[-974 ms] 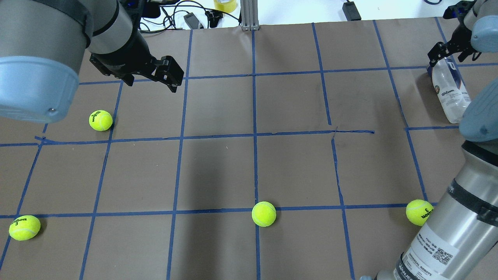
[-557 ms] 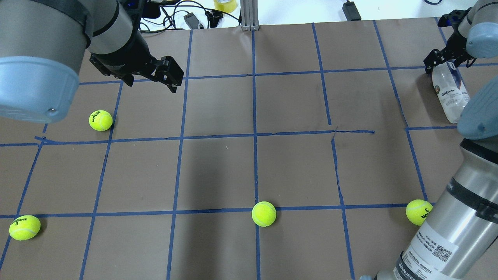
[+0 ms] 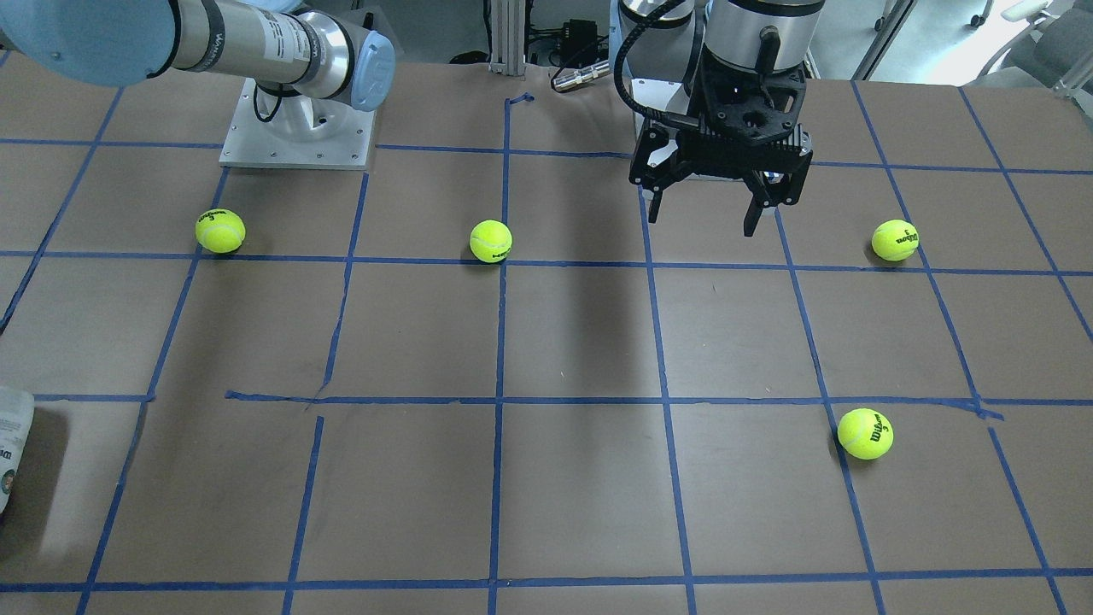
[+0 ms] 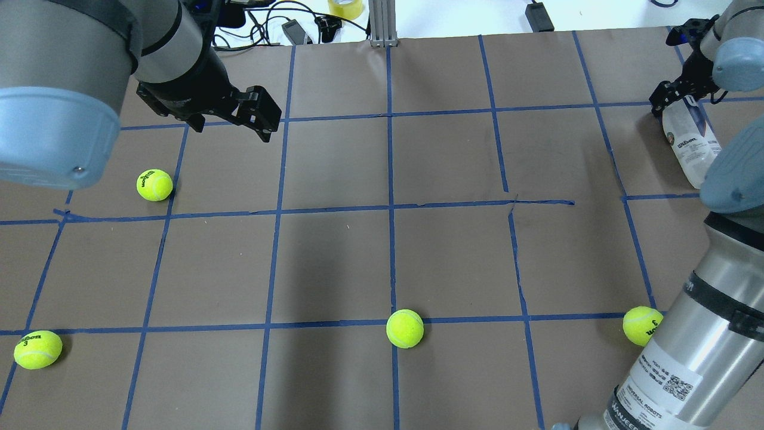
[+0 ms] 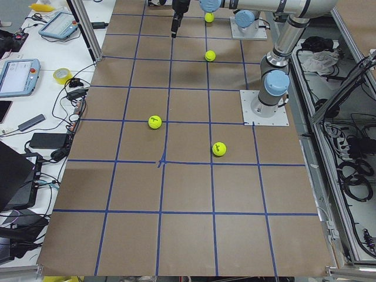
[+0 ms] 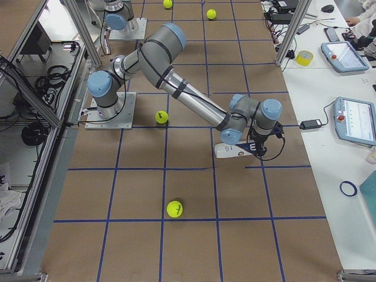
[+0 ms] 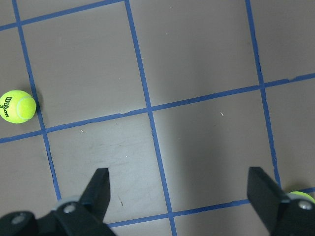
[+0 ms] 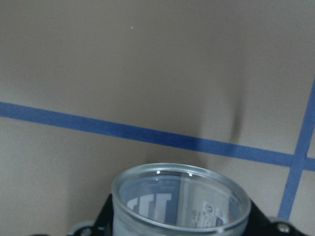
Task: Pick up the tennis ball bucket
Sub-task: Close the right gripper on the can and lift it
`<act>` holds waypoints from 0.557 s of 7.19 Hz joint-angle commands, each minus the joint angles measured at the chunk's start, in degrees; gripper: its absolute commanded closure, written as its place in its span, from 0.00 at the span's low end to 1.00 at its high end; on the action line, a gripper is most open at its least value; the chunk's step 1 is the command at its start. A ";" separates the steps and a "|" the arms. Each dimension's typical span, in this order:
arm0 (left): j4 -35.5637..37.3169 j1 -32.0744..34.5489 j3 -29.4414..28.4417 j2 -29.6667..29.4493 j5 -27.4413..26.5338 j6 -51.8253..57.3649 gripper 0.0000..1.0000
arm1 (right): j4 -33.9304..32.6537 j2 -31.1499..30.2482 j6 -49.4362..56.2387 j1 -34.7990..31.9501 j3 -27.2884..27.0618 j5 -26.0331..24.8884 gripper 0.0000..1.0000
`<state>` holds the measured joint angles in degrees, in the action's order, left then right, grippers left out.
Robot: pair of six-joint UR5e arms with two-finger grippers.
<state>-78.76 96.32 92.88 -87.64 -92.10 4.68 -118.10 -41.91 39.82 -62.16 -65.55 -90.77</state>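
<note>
I expect the tennis ball bucket [image 3: 12, 442] to be empty when I carry it, because the tennis balls [image 3: 866, 434] are lying loose across the table.
The tennis ball bucket [image 4: 687, 146] is a clear can with a white label, lying on its side at the table's far right. It also shows in the exterior right view [image 6: 231, 151] and at the left edge of the front-facing view [image 3: 12, 444]. My right gripper [image 4: 675, 100] is around its open end. In the right wrist view the can's rim [image 8: 179, 199] sits between the jaws, just above the brown paper. My left gripper [image 4: 262, 119] is open and empty, high above the table's left half; it also shows in the front-facing view [image 3: 704, 218].
Several yellow-green tennis balls lie loose: one at the left [image 4: 154, 184], one at the near left [image 4: 37, 349], one at the near middle [image 4: 404, 328], one by my right arm [image 4: 641, 325]. Cables and tape rolls lie beyond the far edge [image 4: 286, 27].
My right gripper has shifted slightly left and down onto the can's far end, and the can has stayed in place. The left arm has not moved.
</note>
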 commanded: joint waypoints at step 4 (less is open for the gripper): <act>0.01 0.01 -0.06 0.01 -0.01 0.06 0.00 | 6.09 -6.67 10.93 -2.69 -0.71 12.00 0.99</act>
<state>-78.75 96.26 92.82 -87.63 -92.11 4.68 -116.70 -45.77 45.87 -63.27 -66.11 -80.77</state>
